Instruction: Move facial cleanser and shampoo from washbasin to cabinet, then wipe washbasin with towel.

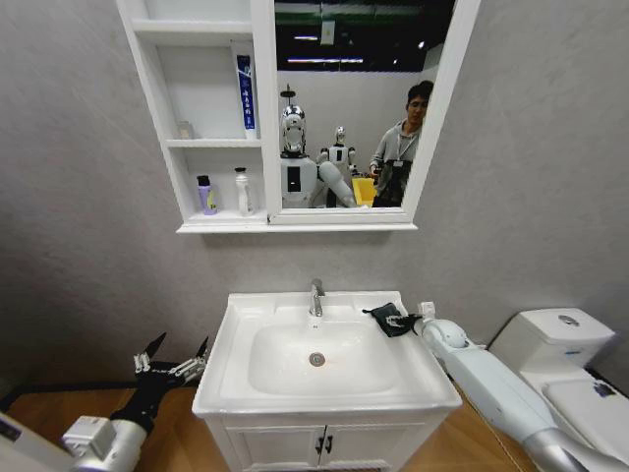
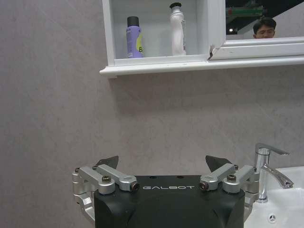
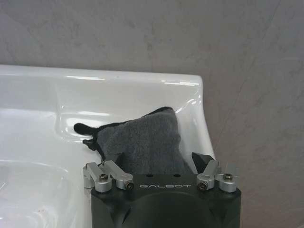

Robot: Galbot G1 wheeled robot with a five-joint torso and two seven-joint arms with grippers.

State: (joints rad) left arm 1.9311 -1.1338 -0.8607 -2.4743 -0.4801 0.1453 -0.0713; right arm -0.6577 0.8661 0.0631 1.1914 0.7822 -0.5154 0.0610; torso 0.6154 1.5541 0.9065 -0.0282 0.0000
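Observation:
The dark grey towel (image 1: pixel 390 320) will bunch up at the towel's slack near edge (image 3: pixel 156 168) and spread out ahead when I wipe the washbasin, because the open fingers are on both sides of that edge.
The dark grey towel (image 1: pixel 390 319) (image 3: pixel 142 140) lies crumpled on the washbasin (image 1: pixel 236 369) at its back right corner, beside the chrome tap (image 1: pixel 316 296). My right gripper (image 1: pixel 412 320) (image 3: pixel 159 159) is open right at the towel, its fingers straddling the cloth's near edge. To the left of the washbasin, my left gripper (image 1: pixel 180 346) (image 2: pixel 163 161) hangs open and holds nothing. A purple bottle (image 1: pixel 206 195) (image 2: pixel 134 37) and a white bottle (image 1: pixel 242 191) (image 2: pixel 177 29) stand on the lowest shelf of the cabinet (image 1: pixel 221 224). I cannot tell which is the shampoo and which the facial cleanser.
A blue and white tube (image 1: pixel 246 93) leans in the cabinet's middle shelf. A white toilet (image 1: pixel 565 359) stands to the right, close to my right arm. The grey wall runs behind the washbasin, with the two-door vanity (image 1: pixel 319 442) below it.

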